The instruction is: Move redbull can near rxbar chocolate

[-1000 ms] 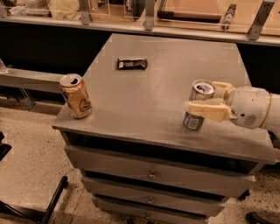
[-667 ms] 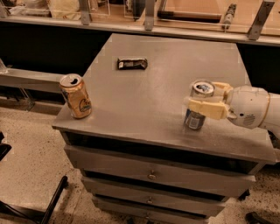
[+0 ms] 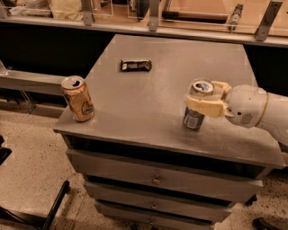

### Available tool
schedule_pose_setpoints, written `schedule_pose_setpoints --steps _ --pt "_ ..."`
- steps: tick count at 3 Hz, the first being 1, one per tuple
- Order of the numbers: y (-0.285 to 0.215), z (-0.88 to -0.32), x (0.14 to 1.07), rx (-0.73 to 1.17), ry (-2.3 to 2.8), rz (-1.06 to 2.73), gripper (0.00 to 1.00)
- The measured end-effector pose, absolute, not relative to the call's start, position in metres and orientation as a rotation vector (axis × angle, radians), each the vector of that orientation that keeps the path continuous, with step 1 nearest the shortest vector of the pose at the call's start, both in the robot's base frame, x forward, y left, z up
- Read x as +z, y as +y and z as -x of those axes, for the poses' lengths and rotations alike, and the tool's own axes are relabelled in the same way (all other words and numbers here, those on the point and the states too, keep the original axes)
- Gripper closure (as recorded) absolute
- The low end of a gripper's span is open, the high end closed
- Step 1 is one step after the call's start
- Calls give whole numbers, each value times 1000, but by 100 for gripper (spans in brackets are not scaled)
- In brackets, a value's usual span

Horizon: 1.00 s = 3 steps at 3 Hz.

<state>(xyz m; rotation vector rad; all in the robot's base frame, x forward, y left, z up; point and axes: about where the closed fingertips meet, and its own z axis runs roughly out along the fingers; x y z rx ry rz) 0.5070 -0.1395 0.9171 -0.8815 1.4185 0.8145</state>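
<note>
My gripper should go on carrying the upright redbull can by its upper part with its base (image 3: 192,122) free until the can stands next to the rxbar chocolate (image 3: 158,72).
The redbull can (image 3: 194,117) stands upright near the front right of the grey cabinet top (image 3: 148,103). My gripper (image 3: 204,99) reaches in from the right, and its cream fingers (image 3: 204,107) are closed around the can's upper part. The rxbar chocolate (image 3: 136,65), a flat dark bar, lies far back on the top, left of centre, well apart from the can.
A shorter gold can (image 3: 78,98) stands at the front left corner of the top. Drawers (image 3: 155,179) run below the front edge. A counter with metal posts (image 3: 153,13) runs along the back. A dark chair leg (image 3: 54,206) lies on the floor at lower left.
The gripper and the redbull can have shifted very slightly; otherwise nothing has visibly moved.
</note>
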Motion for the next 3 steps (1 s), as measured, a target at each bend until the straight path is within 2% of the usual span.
schedule_pose_setpoints --steps 3 --pt "-127 -638 948 608 1321 863 100"
